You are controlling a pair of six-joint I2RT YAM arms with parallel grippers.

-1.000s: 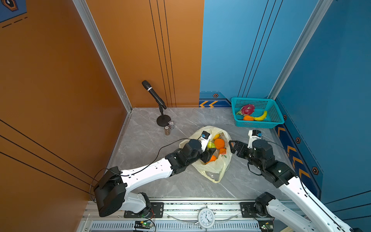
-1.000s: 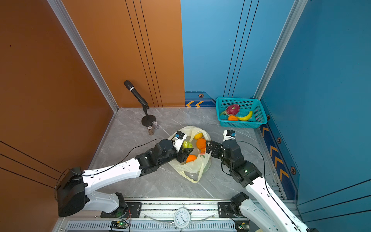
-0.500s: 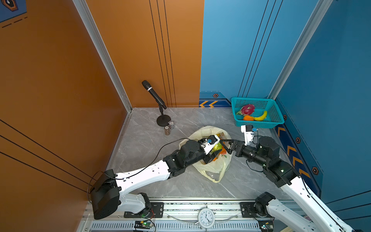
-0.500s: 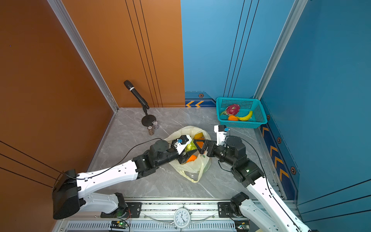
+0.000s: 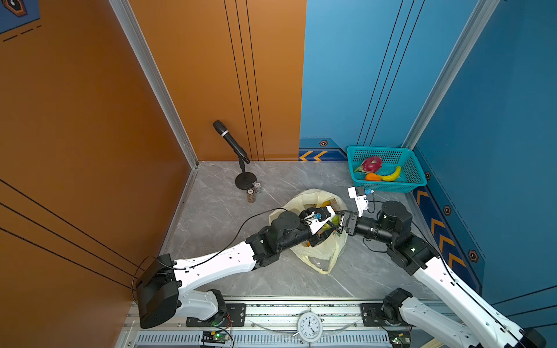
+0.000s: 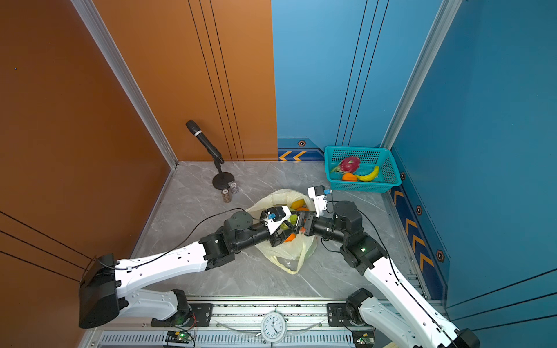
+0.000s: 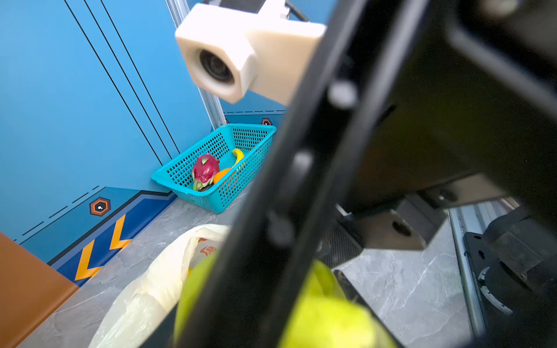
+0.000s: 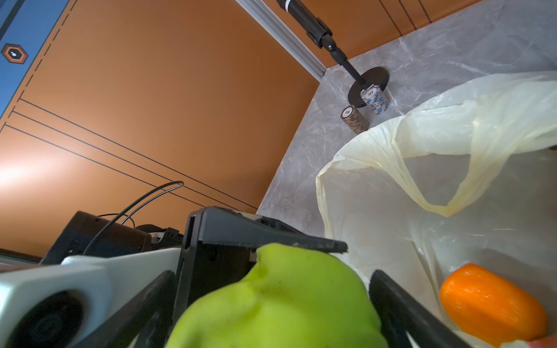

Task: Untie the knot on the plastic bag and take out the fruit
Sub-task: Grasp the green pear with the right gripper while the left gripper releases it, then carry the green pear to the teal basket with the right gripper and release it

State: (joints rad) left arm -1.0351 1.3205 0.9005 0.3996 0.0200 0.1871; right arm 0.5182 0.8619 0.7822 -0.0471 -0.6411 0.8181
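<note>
Orange patches [image 5: 319, 205] can be seen behind the robot's left gripper, so the plastic bag [image 5: 325, 254] will show several orange fruits when the robot carries the green-yellow fruit away.
The pale yellow plastic bag [image 5: 319, 256] lies on the grey floor with its mouth open; the knot is out of view. My left gripper [image 5: 327, 224] is above the bag mouth, shut on a green-yellow fruit [image 8: 271, 301]. My right gripper [image 8: 272, 274] faces it from the right, open wide, with one finger on each side of that same fruit. An orange fruit [image 8: 491, 304] lies in the bag beside it. In the left wrist view the green-yellow fruit [image 7: 331, 319] shows behind a blurred black finger of the right gripper.
A teal basket [image 5: 388, 188] at the back right holds a dragon fruit [image 5: 372, 164], a banana [image 5: 391, 174] and an orange [image 5: 372, 177]. A microphone on a stand [image 5: 230, 141] and two chip stacks [image 5: 250, 195] are at the back left. Walls close in on both sides.
The right gripper swung left to meet the left gripper and opened a little wider around the green-yellow fruit. The left gripper turned towards the right with that fruit.
</note>
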